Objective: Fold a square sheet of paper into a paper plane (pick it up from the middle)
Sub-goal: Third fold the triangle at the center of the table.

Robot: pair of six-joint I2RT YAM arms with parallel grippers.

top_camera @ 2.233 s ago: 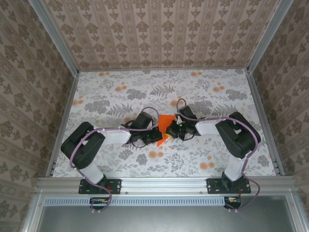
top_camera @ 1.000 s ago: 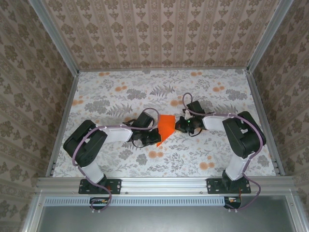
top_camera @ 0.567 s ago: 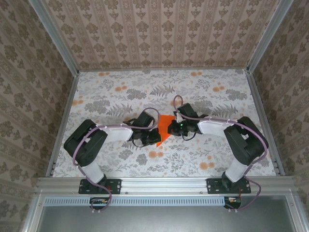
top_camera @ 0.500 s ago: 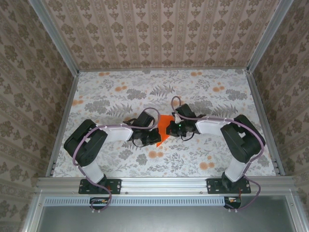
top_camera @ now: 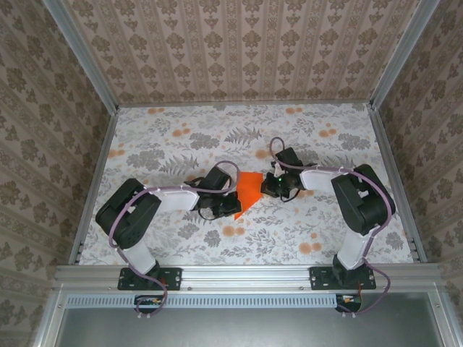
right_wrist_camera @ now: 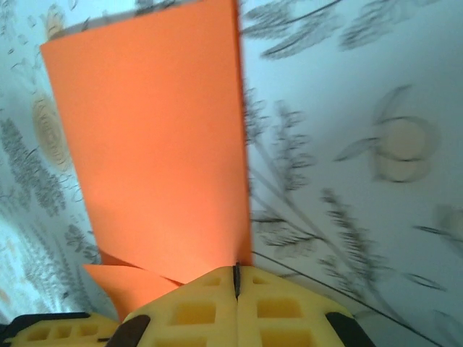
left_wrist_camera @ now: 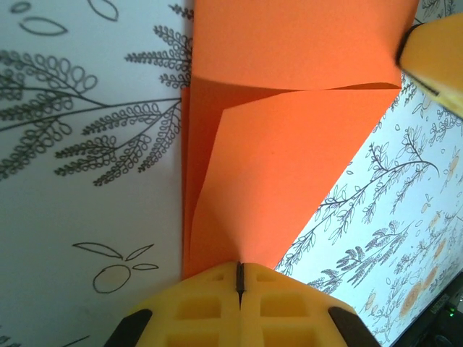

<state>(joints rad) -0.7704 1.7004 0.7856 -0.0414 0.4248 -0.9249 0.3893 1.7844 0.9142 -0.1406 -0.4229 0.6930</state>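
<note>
The flap's upper corner (left_wrist_camera: 224,113) sticks up next to the paper's long edge, so my left gripper needs to move forward from the paper's near tip and push that corner (left_wrist_camera: 210,103) flat.
The square sheet of paper (top_camera: 249,189) is bright orange and partly folded, lying on the floral table between the two arms. In the left wrist view the paper (left_wrist_camera: 289,166) shows a flap folded over at its near end and narrows into my left gripper (left_wrist_camera: 240,269), whose yellow jaws are shut on its near corner. From above, the left gripper (top_camera: 232,207) sits at the paper's lower left. My right gripper (top_camera: 267,186) is at the paper's right side, jaws shut, its tips (right_wrist_camera: 236,277) at the long edge of the paper (right_wrist_camera: 159,144). No paper shows between them.
The floral tablecloth (top_camera: 181,144) is walled in by patterned panels on three sides, with a metal rail (top_camera: 246,275) along the near edge. A yellow finger of the right gripper (left_wrist_camera: 434,50) shows at the paper's far corner in the left wrist view.
The right gripper swept left over the paper and has drawn back to its right edge, uncovering the sheet. The left gripper has stayed put.
</note>
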